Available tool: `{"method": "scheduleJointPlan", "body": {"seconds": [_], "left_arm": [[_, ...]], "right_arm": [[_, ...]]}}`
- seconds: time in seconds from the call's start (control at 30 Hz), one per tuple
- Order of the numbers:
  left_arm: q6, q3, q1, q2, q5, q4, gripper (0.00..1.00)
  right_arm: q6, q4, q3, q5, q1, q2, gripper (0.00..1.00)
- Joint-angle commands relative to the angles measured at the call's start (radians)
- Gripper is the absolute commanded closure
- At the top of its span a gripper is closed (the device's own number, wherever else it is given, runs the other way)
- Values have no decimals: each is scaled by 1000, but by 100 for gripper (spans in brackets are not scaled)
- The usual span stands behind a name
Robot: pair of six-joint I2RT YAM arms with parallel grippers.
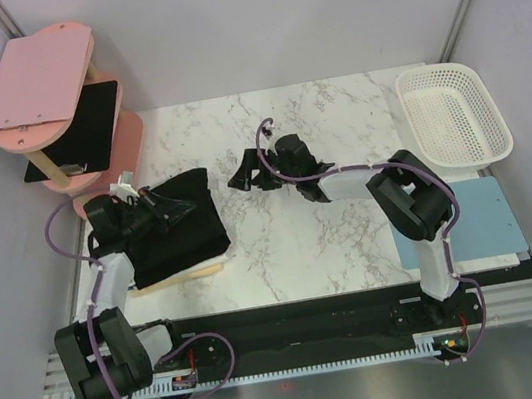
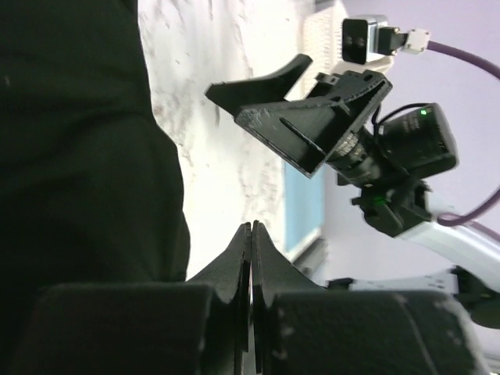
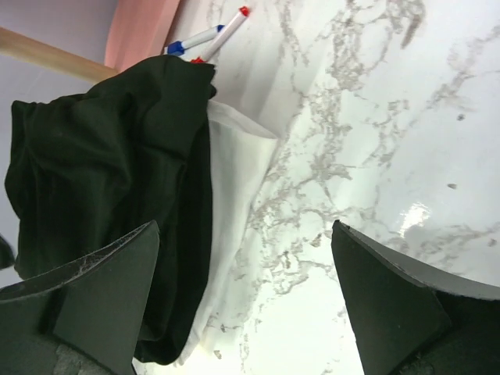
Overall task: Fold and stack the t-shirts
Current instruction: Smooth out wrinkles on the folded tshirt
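Observation:
Next, my left gripper moves from the pile's top over to the pile's inner edge [image 1: 222, 225] and pushes it toward the wall, because the black pile [image 1: 180, 245] sticks out toward the table's middle.
The black t-shirts [image 1: 186, 234] lie as a folded pile at the table's left, on a white sheet [image 3: 234, 168] over a tan board. My left gripper [image 1: 184, 206] hovers over the pile's top, shut and empty; in the left wrist view its fingertips [image 2: 251, 233] are pressed together beside the black fabric [image 2: 78, 156]. My right gripper [image 1: 245, 173] is open and empty above the marble, just right of the pile. In the right wrist view the gripper [image 3: 246, 273] faces the pile's edge [image 3: 101, 164]. No chest print shows.
A pink tiered shelf [image 1: 34, 79] at the back left holds a black board [image 1: 78, 128]. A white basket [image 1: 455, 114] stands at the back right. A light blue mat [image 1: 476, 217] lies at the right edge. Pens [image 3: 211, 35] lie by the shelf.

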Motion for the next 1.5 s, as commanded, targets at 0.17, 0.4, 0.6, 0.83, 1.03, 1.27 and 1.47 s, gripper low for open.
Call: {"method": "scheduleJointPlan", "body": {"seconds": [0.17, 0.4, 0.6, 0.83, 1.03, 1.27, 1.47], "left_arm": [[-312, -178, 1, 155, 96, 496, 98], [-323, -255, 90, 245, 76, 535, 98], [-234, -281, 200, 282, 70, 399, 98], [-122, -226, 214, 259, 64, 240, 98], [-119, -135, 178, 206, 129, 231, 98], [-96, -5, 27, 98, 100, 136, 98], [-109, 30, -97, 127, 32, 136, 98]], "right_arm": [[-3, 55, -40, -19, -35, -45, 2], [0, 52, -47, -28, -51, -34, 2], [14, 48, -47, -34, -62, -20, 2], [34, 63, -41, -47, -61, 0, 2], [35, 65, -43, -48, -62, 1, 2], [49, 74, -44, -47, -64, 10, 2], [49, 74, -51, -45, -64, 13, 2]]}}
